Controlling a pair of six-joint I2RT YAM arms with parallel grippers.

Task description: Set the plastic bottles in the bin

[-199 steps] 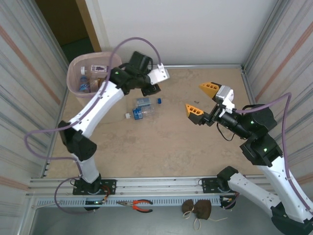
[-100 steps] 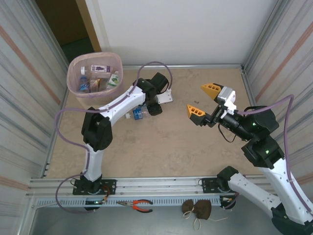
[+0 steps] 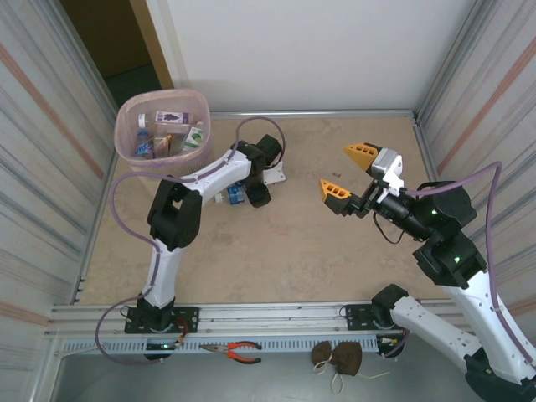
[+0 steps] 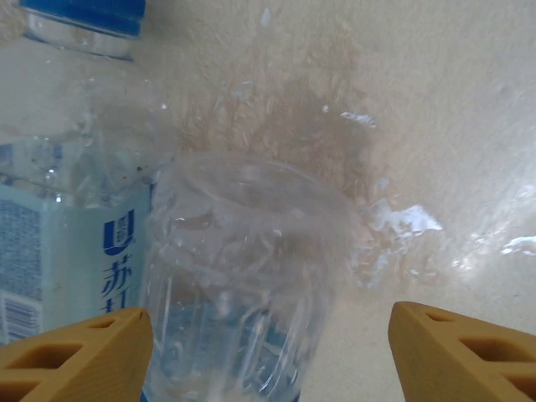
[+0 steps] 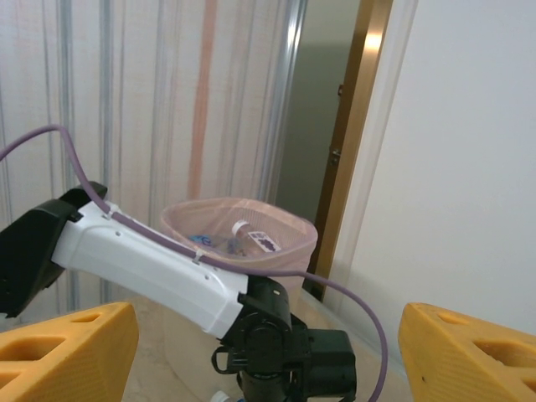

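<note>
The open fingers of my left gripper are across the crushed clear bottle's narrow width (image 4: 239, 285), so I should keep moving in until they get to both its sides (image 4: 320, 314), and then close them.
Two clear plastic bottles (image 3: 235, 194) lie on the tan floor, mostly hidden under my left arm (image 3: 209, 172). In the left wrist view a crushed clear bottle (image 4: 243, 285) lies between the orange fingers of my left gripper (image 4: 268, 356), close to the left finger, with a wide gap on the right; the jaws are open. Beside it lies a bottle with a blue cap and pale blue label (image 4: 59, 218). The bin (image 3: 126, 126), pink-lined, stands at the far left with several bottles (image 3: 172, 117) inside. My right gripper (image 3: 347, 172) hangs open and empty at mid right.
Striped curtains close both sides and a white wall the back. The right wrist view shows the bin (image 5: 289, 230) beyond my left arm's wrist (image 5: 276, 335). Pliers (image 3: 243, 352) lie on the near rail. Bare floor lies between the arms.
My left arm swung away from the bin and came down over the bottles on the floor, its jaws opening wider around one. The right arm has not moved.
</note>
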